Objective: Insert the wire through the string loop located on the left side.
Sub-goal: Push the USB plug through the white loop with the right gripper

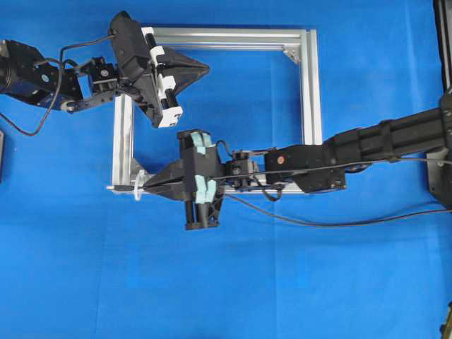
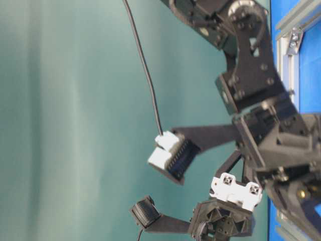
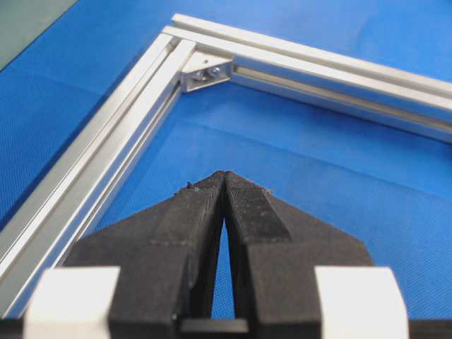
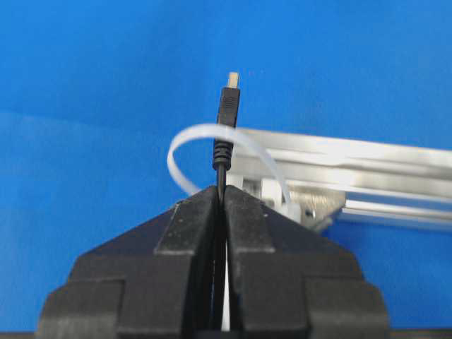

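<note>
My right gripper has the plug through the string loop [image 1: 139, 184] ahead of it, so it should stay still while my left gripper opens around the plug's tip [image 1: 112, 188].
The black wire's plug [image 4: 227, 106], with its metallic end, sticks out in front of my right gripper [image 4: 224, 189], which is shut on the cable just behind it. The white string loop [image 4: 185, 139] arches around the plug, fixed at the frame's corner, and the plug's tip shows beyond the band. From overhead, the right gripper [image 1: 146, 187] lies at the string loop [image 1: 139, 186] on the frame's lower left corner, and the wire [image 1: 332, 224] trails off to the right. My left gripper [image 1: 205, 68] hovers inside the frame's top left, shut and empty, its tips [image 3: 224, 174] pressed together.
The silver aluminium frame [image 1: 308, 85] lies on the blue cloth. One of its corner brackets [image 3: 205, 73] shows ahead of the left gripper. The right arm [image 1: 381, 141] reaches in across the frame's bottom rail. Black arm cables loop near the left arm [image 1: 28, 127].
</note>
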Robot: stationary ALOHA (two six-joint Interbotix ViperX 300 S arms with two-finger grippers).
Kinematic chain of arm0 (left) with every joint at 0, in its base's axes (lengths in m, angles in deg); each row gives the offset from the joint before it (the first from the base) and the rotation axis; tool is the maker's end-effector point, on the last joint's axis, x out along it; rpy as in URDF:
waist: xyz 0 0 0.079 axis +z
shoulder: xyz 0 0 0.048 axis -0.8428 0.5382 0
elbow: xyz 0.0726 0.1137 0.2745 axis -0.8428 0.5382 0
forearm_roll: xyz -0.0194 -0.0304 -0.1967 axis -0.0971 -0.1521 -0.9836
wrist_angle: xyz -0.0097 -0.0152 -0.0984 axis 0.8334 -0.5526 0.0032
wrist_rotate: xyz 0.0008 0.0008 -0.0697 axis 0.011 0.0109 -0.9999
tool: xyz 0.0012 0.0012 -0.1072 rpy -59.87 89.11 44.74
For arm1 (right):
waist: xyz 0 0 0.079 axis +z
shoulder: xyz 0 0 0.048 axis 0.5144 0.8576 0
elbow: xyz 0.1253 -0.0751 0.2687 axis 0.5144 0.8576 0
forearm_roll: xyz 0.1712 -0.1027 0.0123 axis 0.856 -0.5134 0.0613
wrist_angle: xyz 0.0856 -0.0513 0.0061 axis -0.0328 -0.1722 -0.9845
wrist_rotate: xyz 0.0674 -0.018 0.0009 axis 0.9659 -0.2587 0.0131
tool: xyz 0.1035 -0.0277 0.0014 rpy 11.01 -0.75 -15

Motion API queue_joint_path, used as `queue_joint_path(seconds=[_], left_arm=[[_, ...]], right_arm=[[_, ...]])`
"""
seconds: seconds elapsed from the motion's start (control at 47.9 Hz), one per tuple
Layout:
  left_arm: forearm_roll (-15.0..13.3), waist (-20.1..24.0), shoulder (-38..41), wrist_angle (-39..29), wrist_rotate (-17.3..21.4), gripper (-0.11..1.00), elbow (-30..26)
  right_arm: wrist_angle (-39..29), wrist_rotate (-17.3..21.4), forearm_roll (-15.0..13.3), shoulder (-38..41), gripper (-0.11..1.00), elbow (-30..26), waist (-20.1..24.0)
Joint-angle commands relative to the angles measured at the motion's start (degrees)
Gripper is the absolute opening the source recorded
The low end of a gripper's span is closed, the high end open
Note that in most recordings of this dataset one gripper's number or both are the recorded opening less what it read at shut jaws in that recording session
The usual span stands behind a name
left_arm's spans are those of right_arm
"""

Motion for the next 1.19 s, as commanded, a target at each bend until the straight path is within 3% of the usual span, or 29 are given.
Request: queue_joint_path(seconds=[0.0, 0.669, 1.17], left_arm=[[0.09, -0.09, -1.67, 0.53, 0.00, 0.00, -0.70], [0.18, -0.09, -2.64, 0.53, 0.35, 0.00, 0.88], [0.09, 2.64, -16.61, 2.90, 0.09, 0.00, 19.60]], right_arm=[[-0.26, 0.09, 0.00, -0.62, 0.00, -2.20, -0.18], [-0.44, 0.09, -0.09, -0.53, 0.00, -2.37, -0.26], [-0.44, 0.09, -0.18, -0.53, 0.00, -2.37, -0.53]])
